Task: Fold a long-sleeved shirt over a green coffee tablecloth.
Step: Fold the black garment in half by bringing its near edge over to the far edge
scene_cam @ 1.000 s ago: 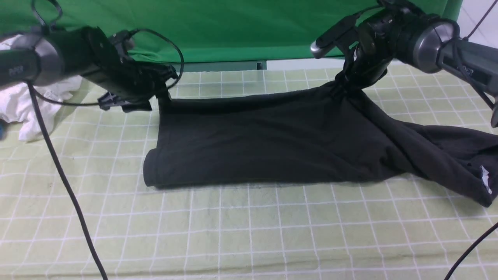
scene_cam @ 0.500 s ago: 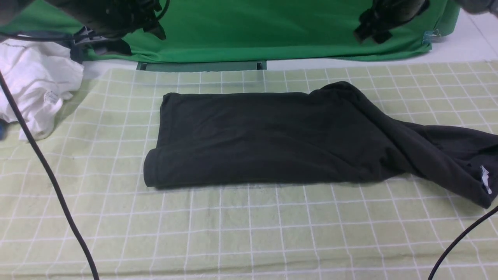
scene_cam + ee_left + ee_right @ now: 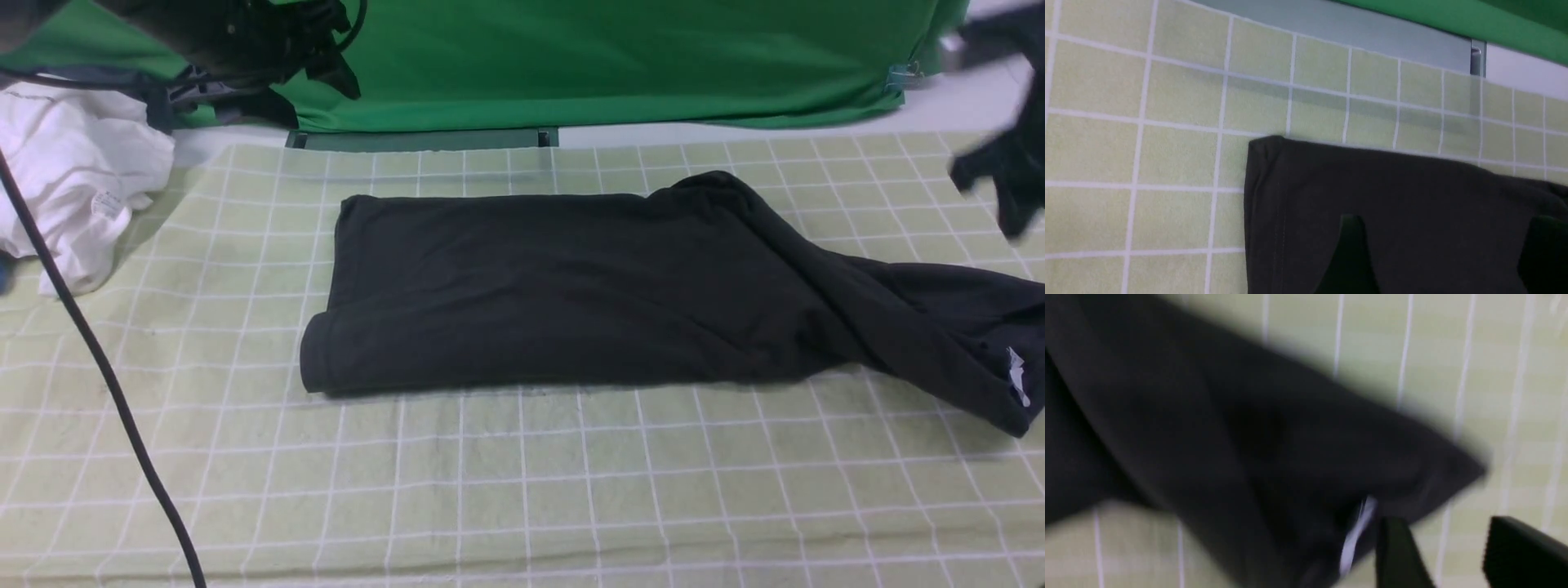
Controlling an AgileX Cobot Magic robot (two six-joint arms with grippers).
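The shirt's limp end has the white label facing up, so this end will flip flat and hide the label when I carry it across.
The long-sleeved shirt, very dark, lies folded into a long band across the green coffee tablecloth. Its right end trails toward the table's right edge, with a small white label showing. My left arm is raised at the back left. The left gripper hangs open above the shirt's far left corner, holding nothing. My right arm shows blurred at the right edge. The right gripper is open over the tablecloth, beside the shirt's label end.
A crumpled white garment lies at the back left. Plain bright green fabric hangs behind the table. A black cable runs across the front left of the tablecloth.
Both grippers have let go of the shirt's far edge and lifted away. The raised far right corner has dropped flat. My right arm has swung to the right edge and risen.
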